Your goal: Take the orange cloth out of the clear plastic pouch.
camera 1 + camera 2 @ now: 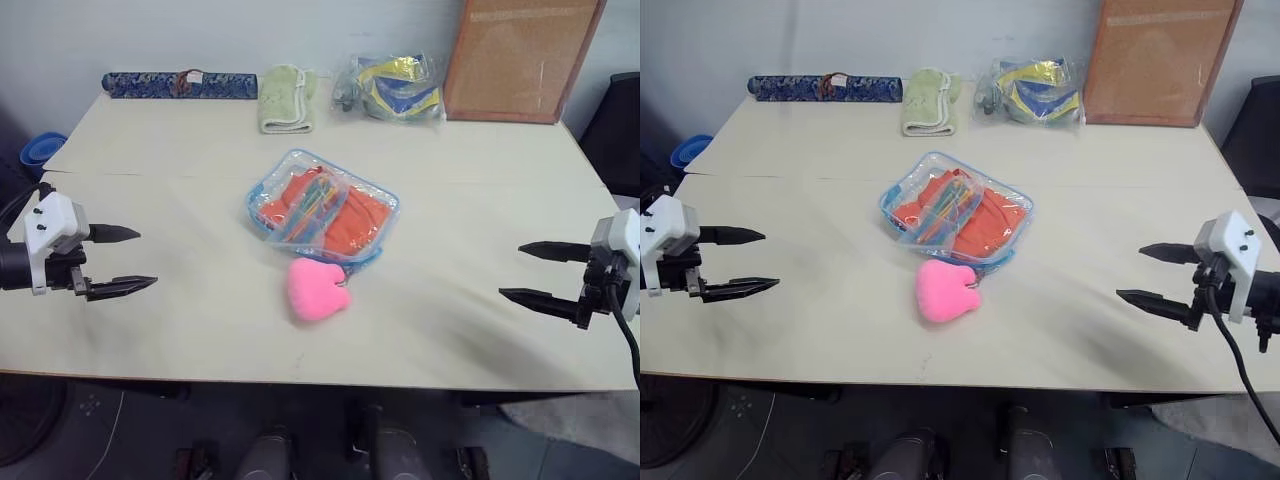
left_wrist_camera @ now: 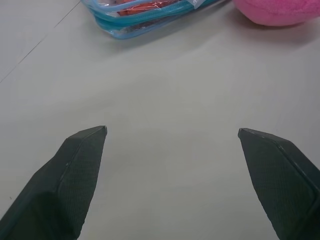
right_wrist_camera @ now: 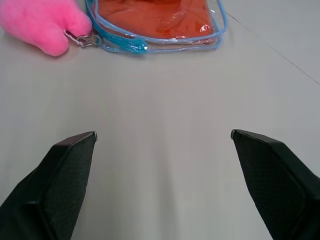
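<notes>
The small bag's clear end [image 1: 314, 209] is lying over the pouch's light-blue trim [image 1: 285, 242], so I expect the small bag will come straight off the top when I lift it.
The clear plastic pouch [image 1: 322, 208] with light-blue trim lies flat in the middle of the table, and the orange cloth [image 1: 355, 220] is inside it under a small bag of coloured sticks [image 1: 312, 203]. A pink heart plush [image 1: 317, 288] hangs from the pouch's near edge on a small clip. My left gripper [image 1: 128, 260] hovers open over the table's left side, well away from the pouch. Over the right side my right gripper [image 1: 527, 272] is open too, with nothing between its fingers. The right wrist view shows the pouch [image 3: 157, 25] and the plush [image 3: 42, 22] ahead of the fingers.
Along the table's far edge lie a dark patterned roll [image 1: 180, 84], a pale green towel [image 1: 287, 97], a clear bag with yellow and blue contents [image 1: 392, 88] and a cork board [image 1: 520, 55] leaning on the wall. A blue bowl [image 1: 42, 152] sits off the left side.
</notes>
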Controlling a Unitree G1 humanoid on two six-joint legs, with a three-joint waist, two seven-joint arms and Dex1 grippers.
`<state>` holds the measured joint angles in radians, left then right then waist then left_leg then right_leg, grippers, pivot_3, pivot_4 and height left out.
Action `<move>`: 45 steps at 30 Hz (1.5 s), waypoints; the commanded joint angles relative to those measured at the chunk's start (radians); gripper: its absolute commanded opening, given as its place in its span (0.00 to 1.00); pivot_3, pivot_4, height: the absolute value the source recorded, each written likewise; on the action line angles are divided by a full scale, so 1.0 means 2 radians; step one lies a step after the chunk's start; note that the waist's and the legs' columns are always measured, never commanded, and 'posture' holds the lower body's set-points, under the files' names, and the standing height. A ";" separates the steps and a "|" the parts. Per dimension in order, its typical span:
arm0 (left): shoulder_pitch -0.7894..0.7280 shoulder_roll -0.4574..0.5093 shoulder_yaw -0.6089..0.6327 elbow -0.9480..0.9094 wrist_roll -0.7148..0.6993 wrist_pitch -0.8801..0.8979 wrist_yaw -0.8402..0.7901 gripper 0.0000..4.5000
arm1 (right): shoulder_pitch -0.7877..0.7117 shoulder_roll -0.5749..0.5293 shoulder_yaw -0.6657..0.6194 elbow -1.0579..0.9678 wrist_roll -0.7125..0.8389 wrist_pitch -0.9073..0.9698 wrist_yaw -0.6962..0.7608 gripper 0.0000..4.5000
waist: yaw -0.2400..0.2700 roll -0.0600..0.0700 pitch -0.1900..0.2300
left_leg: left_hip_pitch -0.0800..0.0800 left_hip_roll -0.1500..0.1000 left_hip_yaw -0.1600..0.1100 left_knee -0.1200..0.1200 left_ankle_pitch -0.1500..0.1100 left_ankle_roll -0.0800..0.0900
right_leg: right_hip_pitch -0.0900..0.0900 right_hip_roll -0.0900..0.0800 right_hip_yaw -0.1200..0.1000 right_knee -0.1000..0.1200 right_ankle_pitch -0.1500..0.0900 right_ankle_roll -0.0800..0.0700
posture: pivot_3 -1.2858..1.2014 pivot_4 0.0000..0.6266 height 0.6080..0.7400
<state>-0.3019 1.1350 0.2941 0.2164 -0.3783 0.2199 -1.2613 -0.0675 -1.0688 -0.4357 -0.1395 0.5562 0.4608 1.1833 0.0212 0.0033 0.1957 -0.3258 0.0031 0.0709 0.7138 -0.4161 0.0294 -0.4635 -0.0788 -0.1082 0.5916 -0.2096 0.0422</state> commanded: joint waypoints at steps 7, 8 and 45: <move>-0.014 -0.012 -0.001 -0.002 0.002 -0.004 0.007 0.99 | -0.007 0.000 -0.008 -0.029 -0.006 -0.005 -0.024 1.00 | 0.000 0.000 0.000 | 0.000 0.000 0.000 0.000 0.000 0.000 | 0.000 0.000 0.000 0.001 0.000 0.000 | 0.52 0.24 1.00; -0.015 -0.013 -0.001 -0.003 0.002 -0.004 0.007 0.99 | -0.008 0.001 -0.008 -0.031 -0.008 -0.006 -0.027 1.00 | 0.000 0.000 0.000 | 0.000 0.000 0.000 0.000 0.000 0.000 | 0.000 0.000 0.000 0.001 0.000 0.000 | 0.52 0.24 1.00; -0.215 -0.154 -0.180 -0.098 0.060 0.042 0.073 0.99 | -0.083 0.041 0.043 -0.159 0.043 0.056 -0.110 1.00 | 0.002 0.000 0.000 | 0.000 -0.001 0.001 0.002 0.001 -0.001 | 0.001 0.001 0.001 0.004 0.000 0.001 | 0.52 0.24 1.00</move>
<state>-0.6705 0.8529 -0.0108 0.0052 -0.3241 0.3351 -1.1479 -0.2050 -1.0006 -0.3549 -0.3988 0.6098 0.5533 0.9986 0.0258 0.0032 0.1957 -0.3248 0.0003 0.0721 0.7177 -0.4141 0.0270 -0.4613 -0.0777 -0.1067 0.6003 -0.2088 0.0437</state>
